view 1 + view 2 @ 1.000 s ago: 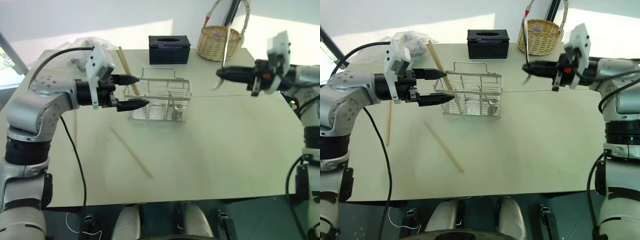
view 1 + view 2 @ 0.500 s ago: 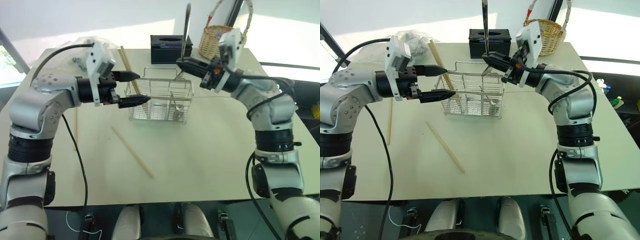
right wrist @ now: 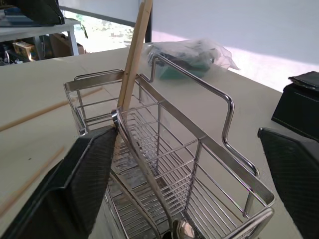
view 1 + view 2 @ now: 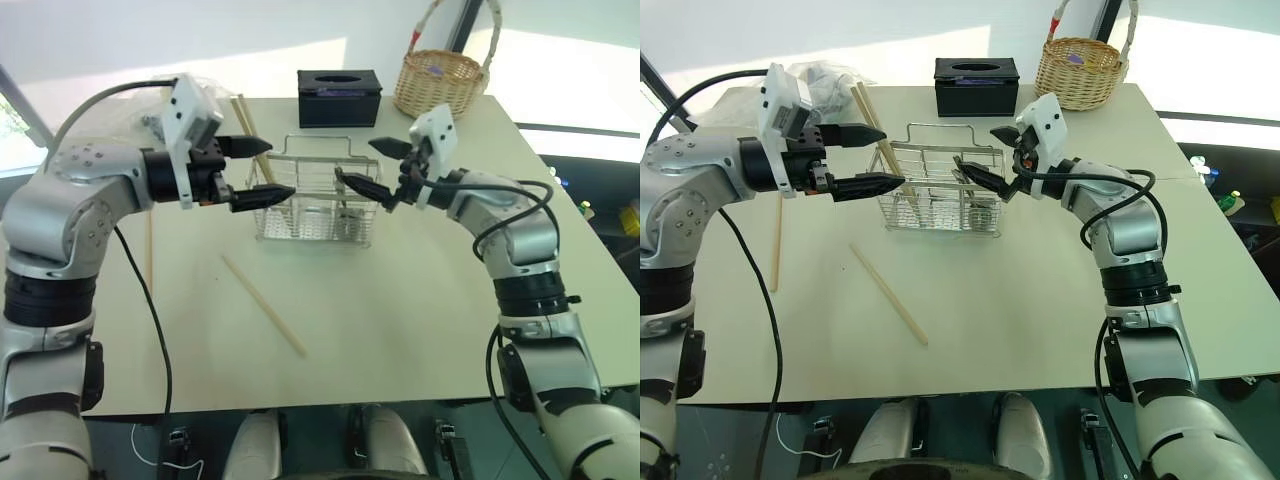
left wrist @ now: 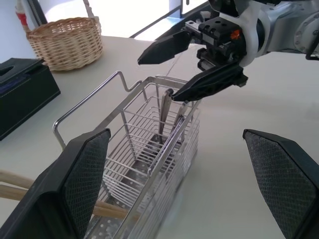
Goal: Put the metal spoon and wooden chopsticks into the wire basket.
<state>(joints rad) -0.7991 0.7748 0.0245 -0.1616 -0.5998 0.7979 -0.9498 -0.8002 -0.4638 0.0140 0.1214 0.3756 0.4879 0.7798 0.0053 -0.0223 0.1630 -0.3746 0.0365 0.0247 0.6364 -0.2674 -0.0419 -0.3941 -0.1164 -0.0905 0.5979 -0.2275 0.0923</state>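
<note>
The chopstick (image 4: 149, 255) behind my arm will stay propped up when I lower it in, because wooden chopsticks (image 4: 246, 122) already stick up high above the wire basket's rim.
The wire basket (image 4: 305, 215) stands in the middle of the far half of the table. The metal spoon (image 5: 163, 107) leans inside it near its right end, bowl down, free of both grippers. Two wooden chopsticks (image 4: 246, 122) lean out of the basket's left end. Another chopstick (image 4: 265, 305) lies on the table in front of the basket, and one more (image 4: 150, 250) lies to the left behind my left arm. My left gripper (image 4: 283, 168) hovers open at the basket's left end. At the basket's right end my right gripper (image 4: 354, 160) is open, just above the spoon's handle.
A black tissue box (image 4: 338, 97) and a round wicker basket (image 4: 440, 85) stand at the back of the table. A clear plastic bag (image 4: 165, 110) lies at the back left. The table's front edge (image 4: 330, 405) runs below the loose chopstick.
My right gripper came in from the right and down to the basket's right end, then opened. The spoon it held upright now rests in the basket. The left gripper stayed put.
</note>
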